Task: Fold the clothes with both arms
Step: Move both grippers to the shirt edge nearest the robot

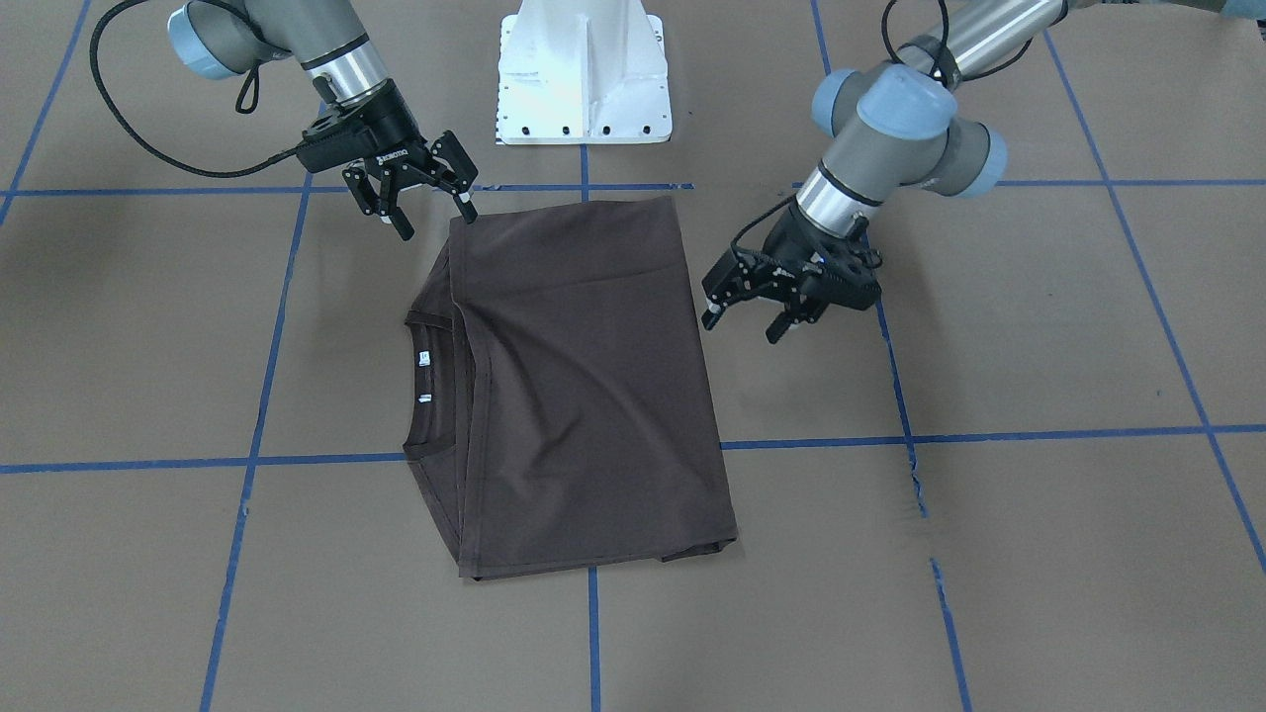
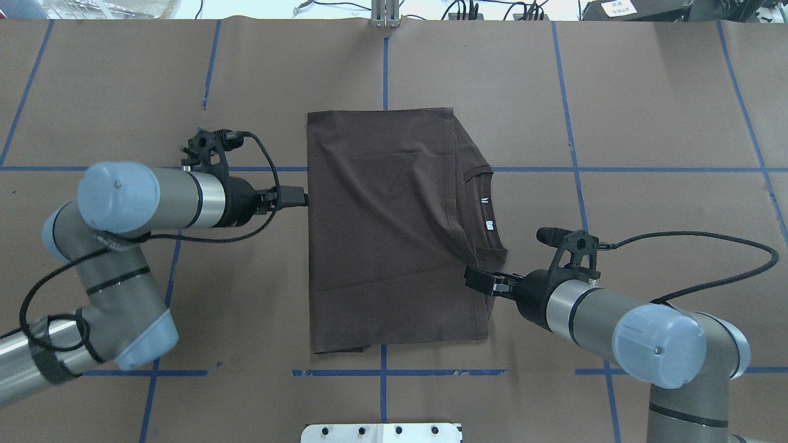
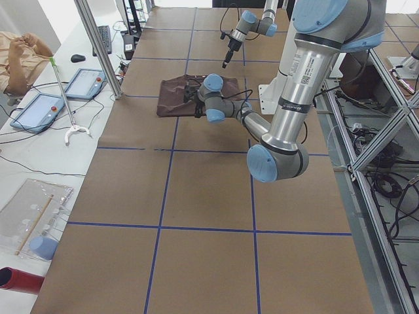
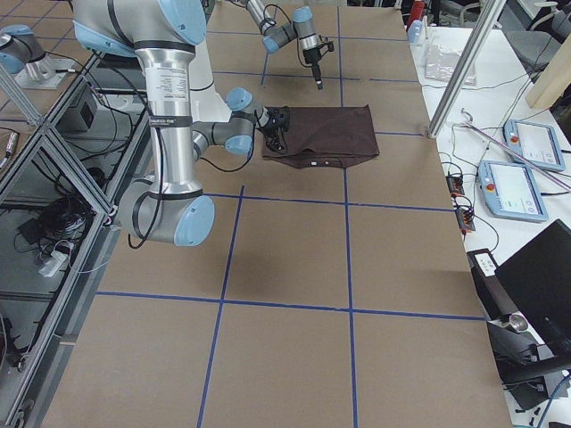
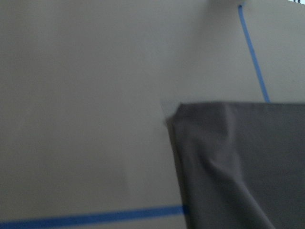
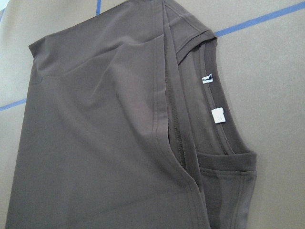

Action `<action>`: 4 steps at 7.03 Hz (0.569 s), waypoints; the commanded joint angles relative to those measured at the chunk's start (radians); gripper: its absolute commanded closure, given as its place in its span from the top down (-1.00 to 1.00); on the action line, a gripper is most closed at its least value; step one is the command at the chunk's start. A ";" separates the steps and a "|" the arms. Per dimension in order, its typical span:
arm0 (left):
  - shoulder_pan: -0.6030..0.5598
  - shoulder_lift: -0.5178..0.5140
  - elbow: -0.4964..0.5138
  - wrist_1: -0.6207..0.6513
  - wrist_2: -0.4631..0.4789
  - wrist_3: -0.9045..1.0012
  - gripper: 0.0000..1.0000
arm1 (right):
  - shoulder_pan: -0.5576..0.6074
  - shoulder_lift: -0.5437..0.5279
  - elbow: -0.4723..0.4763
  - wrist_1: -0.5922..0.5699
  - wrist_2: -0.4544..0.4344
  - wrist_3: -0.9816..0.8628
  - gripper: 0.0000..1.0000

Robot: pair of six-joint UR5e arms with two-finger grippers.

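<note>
The whole dark brown T-shirt (image 1: 587, 386) will slide toward the base when I pull its edge and fold it over, because the T-shirt's far hem (image 1: 593, 563) is lying loose.
The dark brown T-shirt (image 1: 584, 376) lies flat on the table, folded over on itself into a rectangle (image 2: 388, 227). Its ribbed collar and white neck tags (image 1: 423, 359) show on the side toward my right arm. My left gripper (image 1: 742, 326) is open and empty, just beside the shirt's folded edge (image 2: 295, 198). My right gripper (image 1: 435, 222) is open and empty, with its fingertips well above the shirt's collar side. The right wrist view shows the collar and tags (image 6: 218, 114), and the blurred left wrist view shows a shirt corner (image 5: 238, 157). Neither wrist view shows fingers.
The white pedestal base (image 1: 584, 74) stands just behind the shirt. Blue tape lines (image 1: 989, 435) grid the brown table. Tablets (image 3: 39, 111) and a metal pole (image 3: 98, 46) stand along the operators' side.
</note>
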 commanded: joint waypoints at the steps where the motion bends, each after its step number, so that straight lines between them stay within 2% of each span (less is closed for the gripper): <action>1: 0.220 0.098 -0.144 0.024 0.202 -0.292 0.61 | 0.022 0.000 0.002 -0.019 0.001 0.015 1.00; 2: 0.288 0.091 -0.148 0.101 0.263 -0.441 -0.11 | 0.024 0.000 0.004 -0.020 0.001 0.015 1.00; 4: 0.359 0.085 -0.139 0.138 0.328 -0.523 -0.18 | 0.024 0.000 0.002 -0.020 0.001 0.015 1.00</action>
